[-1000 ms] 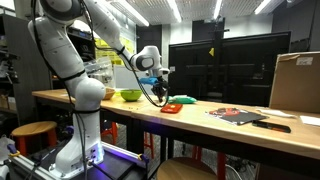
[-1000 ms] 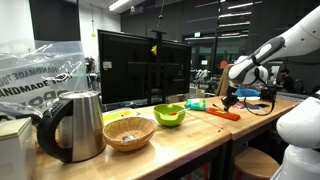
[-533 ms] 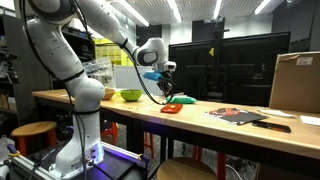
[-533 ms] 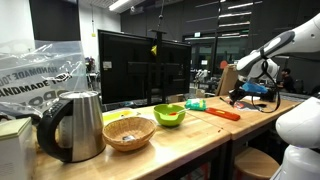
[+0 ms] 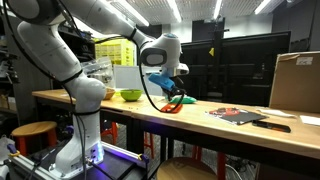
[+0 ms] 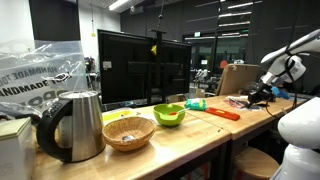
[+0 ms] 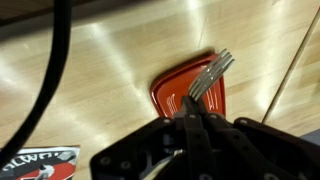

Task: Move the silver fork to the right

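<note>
My gripper should first move toward the magazine and lower the fork onto clear wood point(image 7: 112, 108), because the silver fork's teeth are hanging over the red tray point(image 7: 174, 88).
In the wrist view my gripper point(image 7: 195, 120) is shut on the handle of the silver fork point(image 7: 212, 76). The fork's tines stick out past the fingertips, over a red tray lying on the wooden table. In both exterior views the gripper point(image 5: 172, 92) point(image 6: 258, 95) hangs a little above the table point(image 5: 200, 120). The red tray point(image 5: 172, 107) point(image 6: 224, 113) lies close below it. The fork is too small to make out in the exterior views.
A green bowl point(image 5: 129, 95) point(image 6: 169, 115), a wicker basket point(image 6: 129, 132) and a metal kettle point(image 6: 75, 125) stand along the table. A magazine point(image 5: 238, 114) and a cardboard box point(image 5: 295, 82) lie farther along. Dark monitors point(image 5: 215, 65) stand behind.
The arm has swung along the table away from the green bowl, toward the magazine, with the gripper staying shut.
</note>
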Available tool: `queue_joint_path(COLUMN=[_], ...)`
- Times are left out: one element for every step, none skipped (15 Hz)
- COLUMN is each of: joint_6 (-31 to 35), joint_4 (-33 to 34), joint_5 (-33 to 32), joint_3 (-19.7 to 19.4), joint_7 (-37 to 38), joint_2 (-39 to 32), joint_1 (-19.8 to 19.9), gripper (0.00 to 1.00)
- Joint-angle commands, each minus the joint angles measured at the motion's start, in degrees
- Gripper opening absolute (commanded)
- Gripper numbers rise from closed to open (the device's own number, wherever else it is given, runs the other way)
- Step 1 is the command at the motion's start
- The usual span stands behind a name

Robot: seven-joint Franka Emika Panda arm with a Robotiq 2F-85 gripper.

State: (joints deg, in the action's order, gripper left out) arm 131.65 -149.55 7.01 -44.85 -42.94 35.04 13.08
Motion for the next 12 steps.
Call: queue_joint_path(joint_6=[-11.88, -15.20, -18.04, -20.31, -22.48, -23.42, -23.75, -24.15, -23.66, -23.41, -23.06, -22.81], joint_4=[7.20, 9.24, 11.41, 13.15, 14.91, 16.10, 17.10, 17.84, 18.29, 18.76, 19.15, 19.61], joint_5=[1.97, 1.91, 2.12, 2.25, 2.07, 1.93, 2.09, 2.07, 2.21, 2.47, 2.84, 3.72], joint_3=[-11.11, -13.37, -15.89, -17.87, -19.07, -19.71, -20.13, -19.88, -19.39, -19.11, -18.48, -18.35], joint_7=[-13.95, -16.38, -18.70, -20.46, -21.16, -21.37, -21.50, -21.02, -20.52, -20.28, -19.57, -19.29], joint_2=[-0.31, -0.84, -1.69, -2.21, -2.92, -3.49, -3.83, -4.09, -4.49, -4.92, -5.57, -6.57], joint_1=[-2.51, -2.72, -3.49, -4.27, -4.87, -5.43, -6.30, -6.67, -7.31, -8.05, -8.67, -9.94], gripper=[0.01, 0.01, 0.01, 0.01, 0.01, 0.01, 0.01, 0.01, 0.01, 0.01, 0.01, 0.01])
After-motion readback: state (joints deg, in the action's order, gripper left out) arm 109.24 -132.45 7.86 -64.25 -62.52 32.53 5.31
